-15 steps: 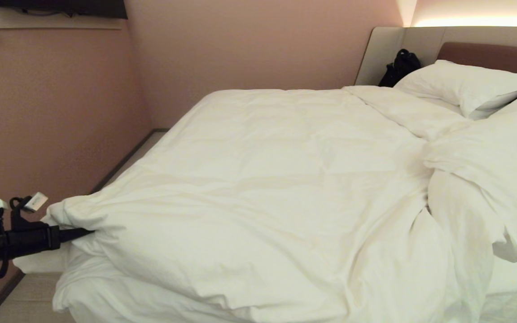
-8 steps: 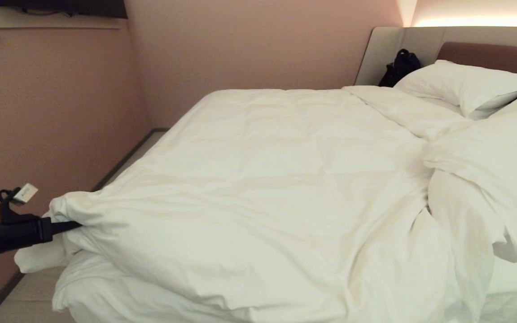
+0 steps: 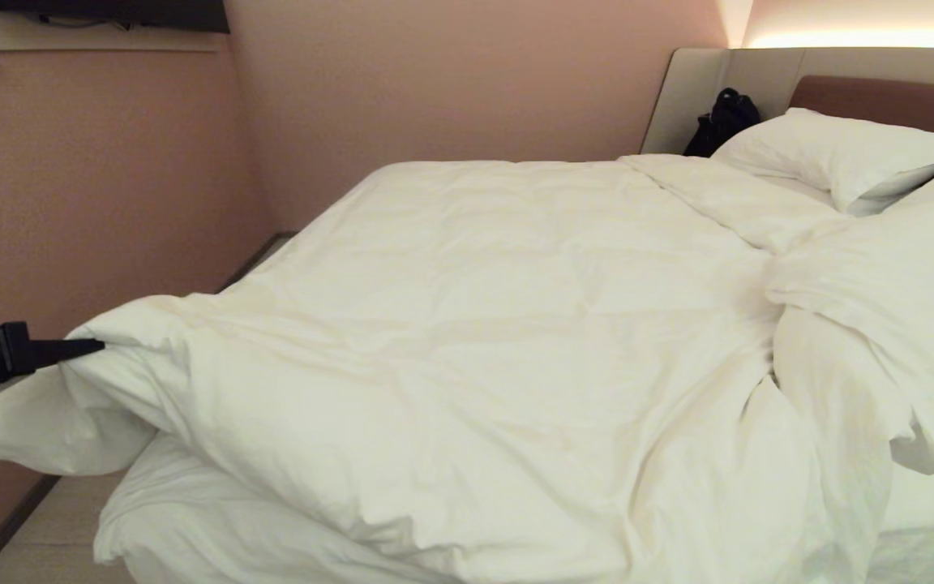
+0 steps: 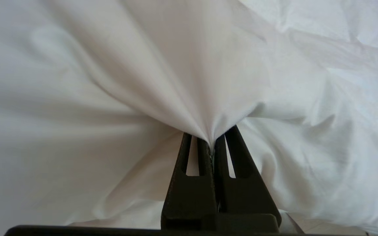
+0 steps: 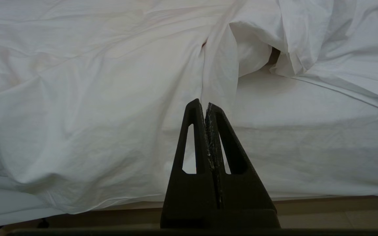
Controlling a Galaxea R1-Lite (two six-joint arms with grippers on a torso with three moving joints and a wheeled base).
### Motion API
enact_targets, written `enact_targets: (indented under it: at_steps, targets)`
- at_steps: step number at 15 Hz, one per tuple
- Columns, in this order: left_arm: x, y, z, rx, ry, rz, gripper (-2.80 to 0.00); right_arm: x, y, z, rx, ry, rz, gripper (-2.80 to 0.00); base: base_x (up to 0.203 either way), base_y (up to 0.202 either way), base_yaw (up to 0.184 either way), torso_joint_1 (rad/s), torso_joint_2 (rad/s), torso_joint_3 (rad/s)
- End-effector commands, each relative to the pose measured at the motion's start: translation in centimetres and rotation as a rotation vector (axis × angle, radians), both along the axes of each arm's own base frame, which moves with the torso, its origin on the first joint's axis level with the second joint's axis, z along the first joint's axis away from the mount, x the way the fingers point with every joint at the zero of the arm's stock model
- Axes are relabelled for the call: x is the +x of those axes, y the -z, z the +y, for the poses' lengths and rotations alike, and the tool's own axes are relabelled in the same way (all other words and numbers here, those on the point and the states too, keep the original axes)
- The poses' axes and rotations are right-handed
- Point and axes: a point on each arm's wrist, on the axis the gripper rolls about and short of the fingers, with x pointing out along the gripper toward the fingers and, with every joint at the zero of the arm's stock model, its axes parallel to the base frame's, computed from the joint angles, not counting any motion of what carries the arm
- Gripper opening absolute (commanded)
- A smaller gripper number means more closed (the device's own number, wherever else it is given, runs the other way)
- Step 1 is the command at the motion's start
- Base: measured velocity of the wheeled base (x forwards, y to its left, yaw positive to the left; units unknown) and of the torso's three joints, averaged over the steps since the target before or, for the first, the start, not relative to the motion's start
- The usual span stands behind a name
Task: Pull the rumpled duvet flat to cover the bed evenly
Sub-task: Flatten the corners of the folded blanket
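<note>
The robot's left gripper should bring the duvet's lifted corner (image 3: pixel 55 423) closer and lower it over the sheet, because the sheet at the bed's near corner (image 3: pixel 173 498) shows below the duvet.
The puffy white duvet (image 3: pixel 475 324) lies over most of the bed (image 3: pixel 70 535), bunched and folded back at the right near the pillows. At the far left my left gripper (image 3: pixel 98 346) is shut on the duvet's corner, which is lifted off the bed and drawn taut. In the left wrist view the cloth (image 4: pixel 189 82) gathers into a pinch between the closed fingers of that gripper (image 4: pixel 212 141). My right gripper (image 5: pixel 206 104) is shut and empty, parked low in front of the bed's near side, facing the duvet (image 5: pixel 94 98) and bare sheet (image 5: pixel 307 131).
Two white pillows (image 3: pixel 832 154) lean on the grey and brown headboard (image 3: pixel 880 89). A black bag (image 3: pixel 722 122) sits by the headboard. A pink wall (image 3: pixel 94 203) runs close along the bed's left side, with a narrow floor strip (image 3: pixel 21 527) below.
My left gripper has closed on the duvet's corner and pulled it up and leftward toward the wall; the corner now hangs off the bed's edge and the cloth is stretched flatter.
</note>
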Motion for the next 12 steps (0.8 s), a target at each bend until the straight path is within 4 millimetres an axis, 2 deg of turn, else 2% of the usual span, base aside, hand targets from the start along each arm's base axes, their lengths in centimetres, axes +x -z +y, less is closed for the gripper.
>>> enact_targets:
  at_steps: [1,4,6,7,10,12]
  targets:
    - [-2.5,-4.1,-1.6,0.039,-0.04,-0.004,-2.8,0.0,0.0,0.0,0.0,-0.001,0.0,-2.8,0.0,0.0,0.0,0.0,0.0,0.0]
    - [-3.3,-7.5,-1.8,0.035,-0.077,0.007,-2.8,0.0,0.0,0.0,0.0,-0.001,0.0,-2.8,0.0,0.0,0.0,0.0,0.0,0.0]
    - [-3.8,-10.4,-1.2,0.024,-0.125,-0.02,-2.8,0.0,0.0,0.0,0.0,-0.001,0.001,-2.8,0.0,0.0,0.0,0.0,0.0,0.0]
    - [-4.1,-11.2,-0.9,0.016,-0.147,-0.021,-2.8,0.0,0.0,0.0,0.0,-0.001,0.0,-2.8,0.0,0.0,0.0,0.0,0.0,0.0]
    - [-4.8,-12.0,0.1,0.019,-0.203,-0.015,-2.8,0.0,0.0,0.0,0.0,-0.001,0.0,-2.8,0.0,0.0,0.0,0.0,0.0,0.0]
    - [-4.0,-11.1,1.3,0.024,-0.241,0.021,-2.8,0.0,0.0,0.0,0.0,-0.001,0.0,-2.8,0.0,0.0,0.0,0.0,0.0,0.0]
